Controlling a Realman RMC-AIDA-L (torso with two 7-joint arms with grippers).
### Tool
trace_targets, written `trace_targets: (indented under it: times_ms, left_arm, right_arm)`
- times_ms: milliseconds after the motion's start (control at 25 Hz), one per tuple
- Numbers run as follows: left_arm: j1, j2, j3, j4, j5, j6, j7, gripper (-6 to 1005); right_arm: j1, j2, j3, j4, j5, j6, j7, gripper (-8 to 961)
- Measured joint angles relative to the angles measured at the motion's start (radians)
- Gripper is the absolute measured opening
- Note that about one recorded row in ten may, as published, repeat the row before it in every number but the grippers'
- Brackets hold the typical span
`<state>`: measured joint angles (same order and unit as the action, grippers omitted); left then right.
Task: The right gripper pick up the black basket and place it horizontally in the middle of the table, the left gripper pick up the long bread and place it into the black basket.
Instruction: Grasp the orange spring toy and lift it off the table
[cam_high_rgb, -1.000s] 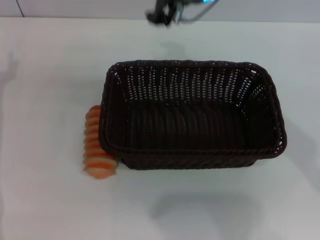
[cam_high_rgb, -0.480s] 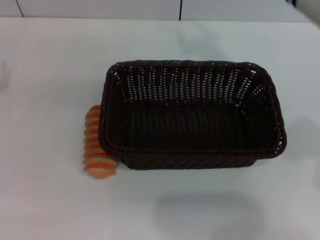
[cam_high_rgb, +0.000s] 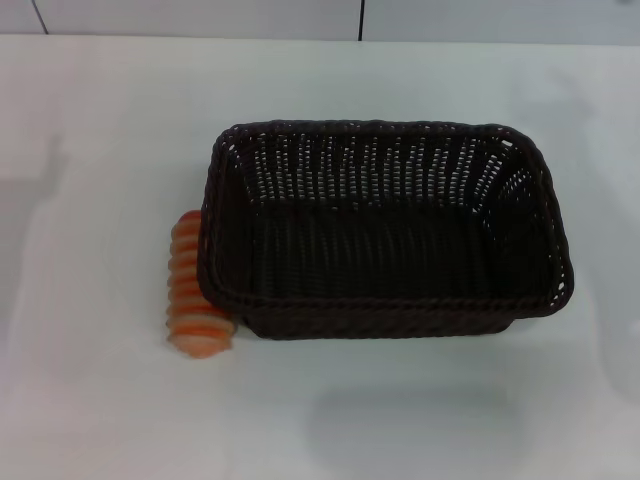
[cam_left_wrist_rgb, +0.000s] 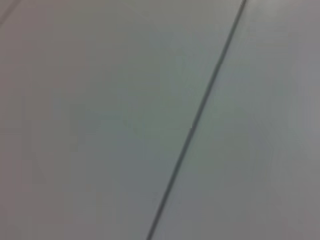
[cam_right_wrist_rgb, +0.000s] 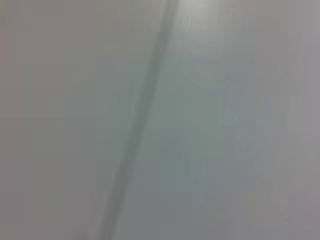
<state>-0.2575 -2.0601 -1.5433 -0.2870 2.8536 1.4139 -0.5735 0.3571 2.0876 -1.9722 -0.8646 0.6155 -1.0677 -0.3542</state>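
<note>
The black basket's rim (cam_high_rgb: 204, 262) hangs over the long bread. My left gripper should push the basket's end (cam_high_rgb: 226, 240) away from the bread before it picks the bread up.
The black basket (cam_high_rgb: 385, 230) lies lengthwise across the middle of the white table (cam_high_rgb: 100, 130) in the head view, open side up and empty. The long bread (cam_high_rgb: 192, 288), striped orange and cream, lies on the table touching the basket's left end, partly tucked under its rim. Neither gripper shows in any view. Both wrist views show only a plain grey-white surface crossed by a dark seam line.
A wall with a vertical seam (cam_high_rgb: 360, 18) runs behind the table's far edge. Soft shadows lie on the table at the left (cam_high_rgb: 30, 200) and in front of the basket (cam_high_rgb: 410, 425).
One second ago a black gripper tip with a blue part hung at the top edge above the basket. It has left the view. Basket and bread have not moved.
</note>
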Motion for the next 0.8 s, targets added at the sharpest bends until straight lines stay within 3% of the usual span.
trace_targets:
  times_ms: [40, 320, 520, 560, 640, 760, 800]
  left_arm:
    - [0.001, 0.000, 0.019, -0.002, 0.000, 0.000, 0.000, 862]
    - [0.027, 0.002, 0.058, -0.051, 0.007, -0.029, -0.003, 862]
    - [0.073, 0.010, 0.101, -0.195, 0.033, -0.185, -0.006, 862]
    - [0.086, 0.014, 0.114, -0.233, 0.034, -0.225, -0.006, 862]
    - [0.181, 0.055, 0.168, -0.517, 0.034, -0.520, -0.004, 862]
    - [0.211, 0.068, 0.172, -0.607, 0.033, -0.628, -0.001, 862]
    - [0.250, 0.086, 0.171, -0.731, 0.033, -0.785, 0.003, 862]
  right_arm:
    - [0.003, 0.001, 0.000, 0.071, 0.072, -0.082, -0.003, 493]
    - [0.004, 0.002, 0.007, 0.202, 0.223, -0.217, -0.011, 493]
    - [0.003, 0.001, 0.010, 0.282, 0.291, -0.284, -0.011, 493]
    - [0.000, 0.001, 0.010, 0.290, 0.295, -0.287, -0.011, 493]
    - [-0.004, 0.001, 0.010, 0.313, 0.303, -0.288, -0.011, 493]
    - [-0.005, 0.001, 0.010, 0.330, 0.305, -0.288, -0.011, 493]
    - [-0.010, 0.000, 0.010, 0.335, 0.306, -0.287, -0.011, 493]
